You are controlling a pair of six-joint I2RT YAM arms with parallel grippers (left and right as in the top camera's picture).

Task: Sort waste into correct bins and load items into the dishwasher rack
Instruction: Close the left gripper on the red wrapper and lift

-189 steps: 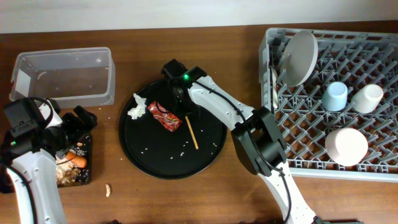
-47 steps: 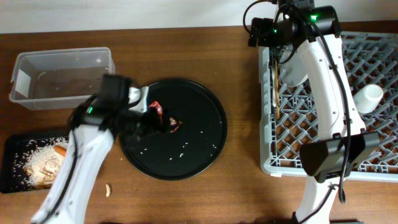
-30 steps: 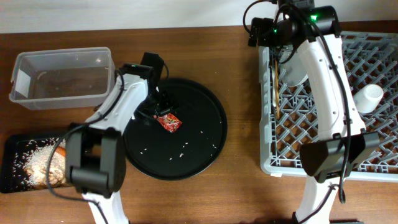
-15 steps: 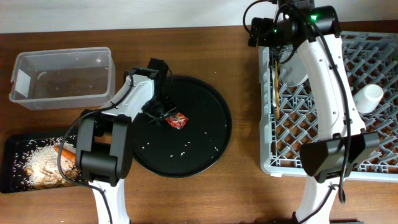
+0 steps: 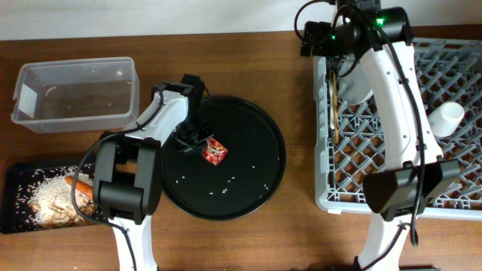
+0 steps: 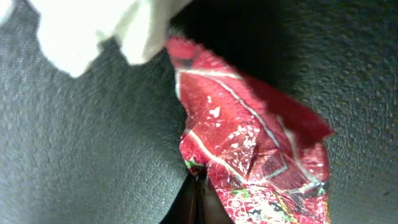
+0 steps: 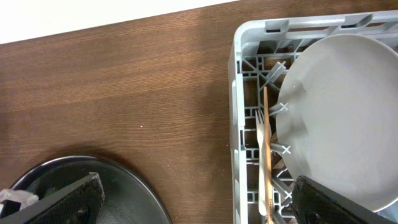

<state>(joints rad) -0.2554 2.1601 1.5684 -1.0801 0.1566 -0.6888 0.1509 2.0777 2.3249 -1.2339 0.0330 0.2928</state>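
Note:
My left gripper is closed at the red wrapper's edge (image 6: 193,163). It should open, go over both sides of the wrapper's lower half (image 6: 266,185) and close there before it lifts the wrapper.
My left gripper (image 6: 196,198) is shut on the lower edge of the red wrapper (image 6: 249,149), which lies on the big round black tray (image 5: 241,188). A crumpled white tissue (image 6: 106,31) rests just past the wrapper. Seen from above, the left gripper (image 5: 196,141) sits at the tray's left side, beside the wrapper (image 5: 215,152). The right gripper (image 7: 199,208) stands open and holds nothing, above the left edge of the grey dishwasher rack (image 7: 239,124). In the rack are the white plate (image 7: 342,112), fork (image 7: 259,168), chopsticks (image 7: 266,137) and a white cup (image 5: 449,117).
The clear plastic box (image 5: 75,94) stands at the back left. A shallow black tray (image 5: 15,211) with rice and a carrot lies at the front left. Rice grains are scattered over the round tray. The right arm stretches across the rack.
My left gripper has gone from open to shut on the red wrapper. The wrapper and the round tray have shifted a little to the right. The right arm has moved up and over to the rack.

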